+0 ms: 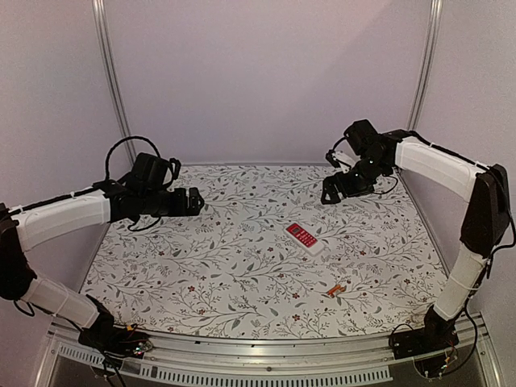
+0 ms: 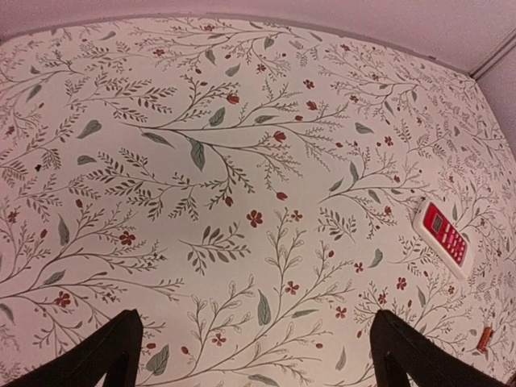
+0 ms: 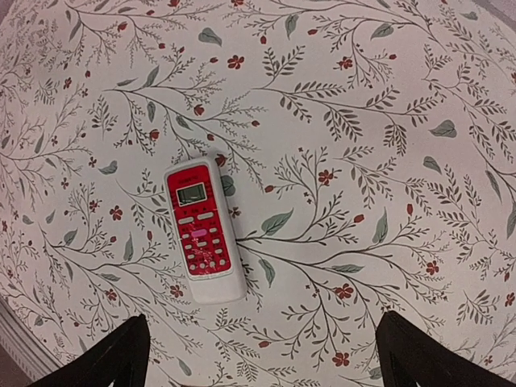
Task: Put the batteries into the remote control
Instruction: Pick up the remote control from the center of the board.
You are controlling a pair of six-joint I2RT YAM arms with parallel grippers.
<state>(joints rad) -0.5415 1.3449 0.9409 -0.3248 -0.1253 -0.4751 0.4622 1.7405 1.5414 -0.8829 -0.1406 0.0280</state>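
Note:
The remote control's narrow width (image 3: 206, 234) has my right gripper's open fingers lined up across it, so I should keep lowering toward its red panel (image 1: 301, 235) until they straddle it.
The remote control (image 1: 304, 238) lies face up, red button panel showing, right of the table's middle. It also shows in the right wrist view (image 3: 203, 227) and in the left wrist view (image 2: 443, 238). The batteries (image 1: 335, 290) lie as a small orange-red bit near the front right, and at the lower right edge of the left wrist view (image 2: 484, 338). My left gripper (image 1: 193, 201) is open and empty, held above the table at the left. My right gripper (image 1: 332, 191) is open and empty, held above the table at the back right, beyond the remote.
The table carries a floral patterned cloth (image 1: 242, 266). Plain walls with metal frame posts (image 1: 113, 81) close the back and sides. A metal rail (image 1: 266, 355) runs along the near edge.

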